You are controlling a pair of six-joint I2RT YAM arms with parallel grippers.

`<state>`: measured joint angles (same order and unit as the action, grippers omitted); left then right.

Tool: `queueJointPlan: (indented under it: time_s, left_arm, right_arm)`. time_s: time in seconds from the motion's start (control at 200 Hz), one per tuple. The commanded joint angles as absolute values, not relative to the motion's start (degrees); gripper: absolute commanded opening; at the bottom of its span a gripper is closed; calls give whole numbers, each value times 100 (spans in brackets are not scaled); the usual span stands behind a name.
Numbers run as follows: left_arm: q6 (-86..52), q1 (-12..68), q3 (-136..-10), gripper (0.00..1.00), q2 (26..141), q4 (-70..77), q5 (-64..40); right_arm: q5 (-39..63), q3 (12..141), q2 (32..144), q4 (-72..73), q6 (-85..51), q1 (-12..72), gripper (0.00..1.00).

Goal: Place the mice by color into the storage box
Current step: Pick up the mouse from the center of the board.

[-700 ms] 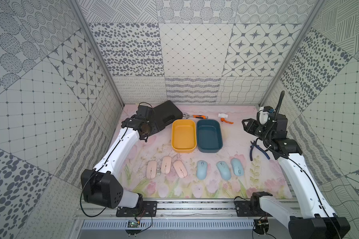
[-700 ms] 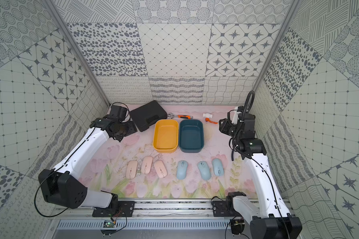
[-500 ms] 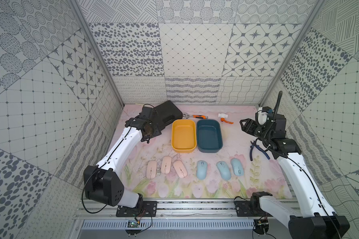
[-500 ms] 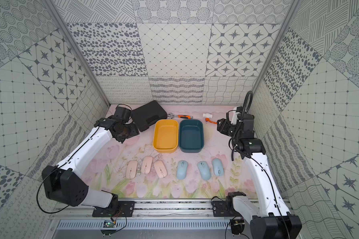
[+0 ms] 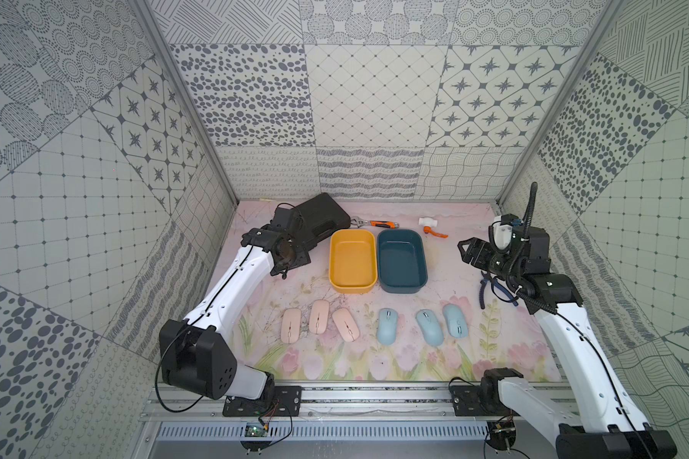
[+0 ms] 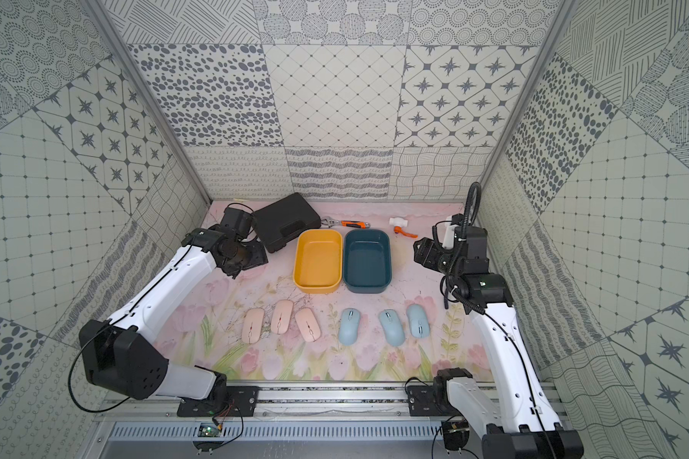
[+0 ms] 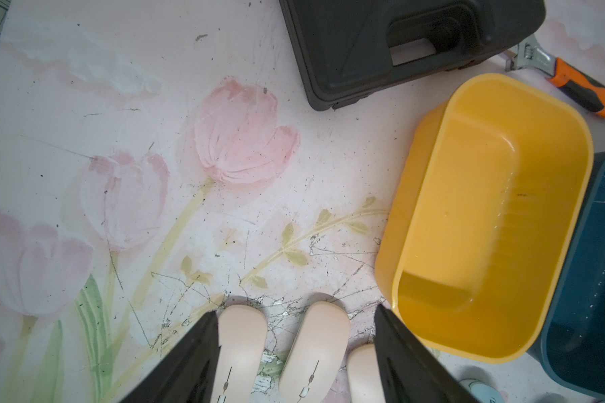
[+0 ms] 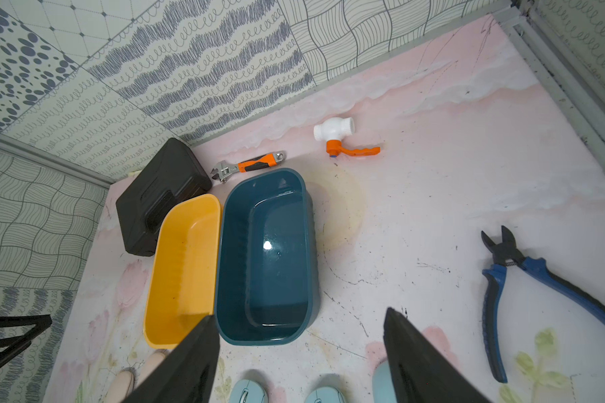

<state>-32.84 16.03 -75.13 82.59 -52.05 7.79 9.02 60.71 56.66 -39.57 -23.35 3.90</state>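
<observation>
I should next bring my right gripper back toward its base and down to the blue mouse (image 5: pixel 455 320) nearest the pliers, as its open fingers are still high and too far out, until the fingers stand beside the mouse's long sides (image 6: pixel 418 320).
Three pale pink mice (image 5: pixel 319 316) lie in a row on the flowered mat, with three light blue mice (image 5: pixel 429 327) in a row to their right. Behind them stand an empty yellow storage box (image 5: pixel 352 261) and an empty teal storage box (image 5: pixel 401 261), side by side. My left gripper (image 5: pixel 291 260) hovers left of the yellow box, open and empty. In the left wrist view the pink mice (image 7: pixel 315 349) show between its fingers, well below them. My right gripper (image 5: pixel 466 250) hangs right of the teal box, open and empty, above the blue mice (image 8: pixel 247 390).
A black case (image 5: pixel 323 216) lies at the back left, close behind my left wrist. An orange-handled wrench (image 5: pixel 378 223) and a white valve (image 5: pixel 430 226) lie behind the boxes. Blue-handled pliers (image 5: pixel 494 286) rest under my right arm. Patterned walls close three sides.
My left gripper has moved slightly right and down, toward the yellow box. The right gripper has shifted slightly left. The mice and boxes have not moved.
</observation>
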Motion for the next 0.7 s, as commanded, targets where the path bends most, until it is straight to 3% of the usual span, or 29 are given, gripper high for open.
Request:
queueJointPlan:
  time_s: [0.0, 0.06, 0.135, 0.185, 0.24, 0.28, 0.695]
  left_arm:
    - [-3198, 1617, -7496, 73, 8253, -5335, 679]
    - [-3208, 1615, -7527, 73, 8236, -5376, 636]
    - [-3233, 1615, -7542, 73, 8165, -5453, 611]
    - [-3256, 1617, -7496, 73, 8078, -5474, 626]
    - [-3263, 1616, -7427, 73, 7971, -5476, 622]
    - [-3276, 1603, -7372, 73, 7898, -5467, 615]
    - [-3329, 1622, -7400, 73, 7793, -5590, 413]
  right_arm:
    - [762, 6042, 5708, -4355, -2298, 422, 91]
    - [785, 5919, 5681, -4435, -2330, 422, 85]
    - [767, 5751, 5725, -4579, -2425, 430, 84]
    - [668, 5698, 5841, -4751, -2464, 463, 87]
    - [633, 5637, 5962, -4837, -2454, 522, 98]
    - [493, 5630, 6048, -4945, -2486, 589, 99]
    - [-545, 4732, 6434, -5594, -3540, 1485, 93]
